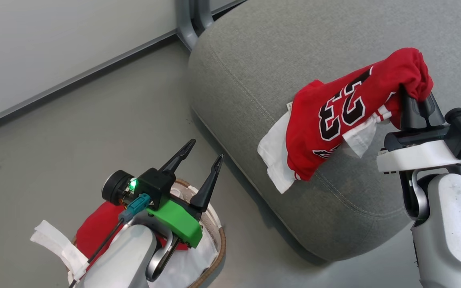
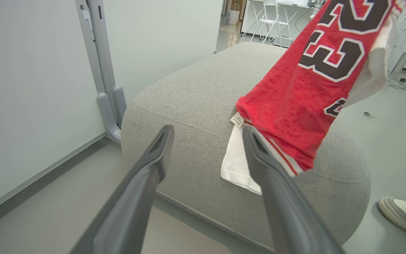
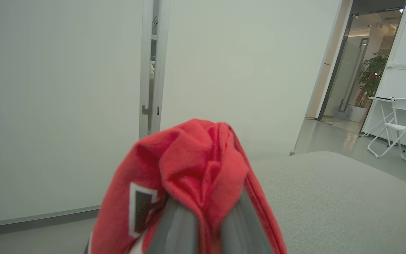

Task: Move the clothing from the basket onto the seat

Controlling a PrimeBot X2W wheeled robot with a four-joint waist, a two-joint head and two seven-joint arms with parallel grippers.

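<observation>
I expect to find only empty liner under the red clothing in the basket (image 1: 97,227) when I lift it out, since white liner (image 1: 188,264) shows around that clothing.
My right gripper (image 1: 416,100) is shut on a red jersey (image 1: 346,108) with the number 23, holding it above the grey seat (image 1: 254,60). The garment's lower end with white trim drapes onto the seat's near edge. In the right wrist view the red jersey (image 3: 196,176) is bunched over the fingertips. My left gripper (image 1: 204,150) stands open above the basket (image 1: 214,248) at the lower left, where more red clothing (image 1: 96,228) lies on the white liner. The left wrist view shows the hanging jersey (image 2: 308,88) over the seat (image 2: 189,95) beyond the open left gripper (image 2: 206,134).
The basket stands on grey floor (image 1: 74,140) beside the seat. A pale wall with a grey metal post (image 2: 100,70) runs behind. A person's shoe (image 2: 398,211) rests on the floor right of the seat. White folding chairs (image 3: 397,127) stand farther off.
</observation>
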